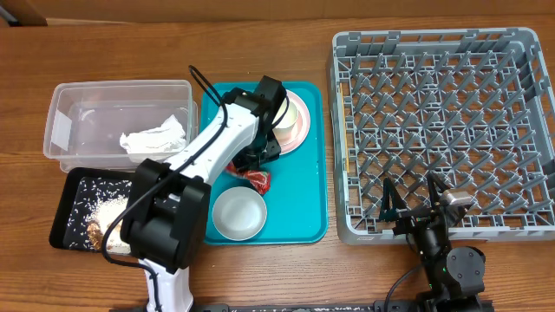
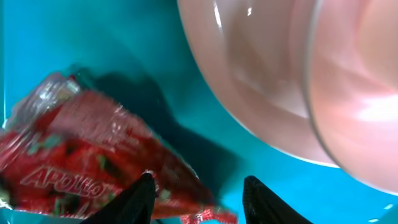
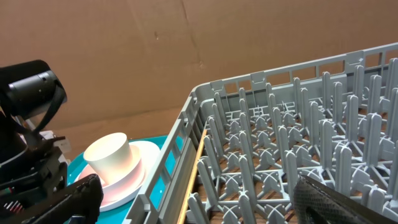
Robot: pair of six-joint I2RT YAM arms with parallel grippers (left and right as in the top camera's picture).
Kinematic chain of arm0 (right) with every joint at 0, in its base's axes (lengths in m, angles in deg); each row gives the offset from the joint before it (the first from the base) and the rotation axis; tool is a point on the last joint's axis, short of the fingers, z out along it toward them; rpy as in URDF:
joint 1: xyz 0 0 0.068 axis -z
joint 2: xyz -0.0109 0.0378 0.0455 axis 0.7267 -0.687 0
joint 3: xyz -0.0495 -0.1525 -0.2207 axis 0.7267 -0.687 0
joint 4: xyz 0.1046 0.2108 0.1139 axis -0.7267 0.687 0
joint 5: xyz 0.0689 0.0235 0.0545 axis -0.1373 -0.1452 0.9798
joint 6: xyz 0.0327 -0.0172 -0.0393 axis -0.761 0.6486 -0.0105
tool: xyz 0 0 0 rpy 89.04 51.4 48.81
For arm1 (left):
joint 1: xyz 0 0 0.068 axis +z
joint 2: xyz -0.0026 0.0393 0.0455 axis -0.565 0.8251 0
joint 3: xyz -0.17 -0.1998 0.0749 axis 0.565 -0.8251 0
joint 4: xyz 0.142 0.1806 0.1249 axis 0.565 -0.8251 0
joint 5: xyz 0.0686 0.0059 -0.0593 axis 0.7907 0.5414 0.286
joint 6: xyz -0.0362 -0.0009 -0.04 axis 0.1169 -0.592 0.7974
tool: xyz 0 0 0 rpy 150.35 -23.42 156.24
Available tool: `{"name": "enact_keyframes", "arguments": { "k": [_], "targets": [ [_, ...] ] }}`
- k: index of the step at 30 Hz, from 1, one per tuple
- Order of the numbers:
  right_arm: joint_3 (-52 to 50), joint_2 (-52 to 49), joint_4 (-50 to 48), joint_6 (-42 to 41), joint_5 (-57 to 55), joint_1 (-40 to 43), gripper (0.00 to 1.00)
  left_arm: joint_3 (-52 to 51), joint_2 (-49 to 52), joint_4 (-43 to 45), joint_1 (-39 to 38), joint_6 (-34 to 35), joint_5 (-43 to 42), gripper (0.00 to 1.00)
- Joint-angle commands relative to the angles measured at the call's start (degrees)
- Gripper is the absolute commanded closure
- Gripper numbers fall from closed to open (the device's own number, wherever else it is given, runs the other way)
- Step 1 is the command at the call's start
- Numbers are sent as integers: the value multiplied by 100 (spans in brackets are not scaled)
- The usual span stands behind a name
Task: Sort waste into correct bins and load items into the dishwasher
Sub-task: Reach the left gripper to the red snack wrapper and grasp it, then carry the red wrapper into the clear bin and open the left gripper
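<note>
My left gripper should move back over the wrapper's middle point(image 1: 248, 175) and grip it there, because only the red snack wrapper's tip point(image 1: 263, 183) is between its fingers.
The red snack wrapper point(image 1: 257, 179) point(image 2: 81, 155) lies on the teal tray between the pink-white plate point(image 1: 301, 132) point(image 2: 280, 81) and the white bowl point(image 1: 239, 213). My left gripper point(image 1: 254, 163) point(image 2: 199, 190) is open and low over the wrapper, its fingers either side of the wrapper's corner. The white cup point(image 3: 109, 155) stands on the plate point(image 3: 140, 180). The napkin point(image 1: 156, 139) lies in the clear tub point(image 1: 78, 100). Rice point(image 1: 108, 208) and a brown lump point(image 1: 93, 230) lie in the black tray point(image 1: 68, 192). My right gripper point(image 1: 409, 195) point(image 3: 199, 196) is open and empty over the front left edge of the grey rack point(image 1: 442, 130) point(image 3: 280, 143).
The teal tray point(image 1: 303, 204) point(image 2: 74, 37) sits between the bins on the left and the rack on the right. The left arm stretches diagonally over the tray's left edge. Bare wooden table point(image 1: 260, 43) lies behind and in front.
</note>
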Motion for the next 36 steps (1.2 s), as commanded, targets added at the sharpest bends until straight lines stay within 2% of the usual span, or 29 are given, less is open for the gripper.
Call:
{"name": "enact_keyframes", "arguments": {
  "k": [1, 5, 10, 17, 22, 32, 36],
  "targets": [
    [-61, 46, -33, -2, -4, 15, 0, -24, 103, -37, -9, 120, 164, 53],
    [-61, 46, -33, -4, -7, 15, 0, -7, 81, -13, 2, 118, 249, 61],
    [-61, 46, -33, -2, -4, 15, 0, 76, -247, 0, 13, 33, 472, 64],
    [-61, 46, -33, -2, -4, 15, 0, 76, -595, -343, 15, 11, 597, 53],
    [-61, 46, -33, -2, -4, 15, 0, 61, -581, -730, 111, 17, 990, 46],
    [-61, 46, -33, -2, -4, 15, 0, -79, -509, -643, 184, 37, 911, 45],
    [-61, 46, -33, -2, -4, 15, 0, -455, -487, -249, 184, 44, 688, 45]
  ]
}}
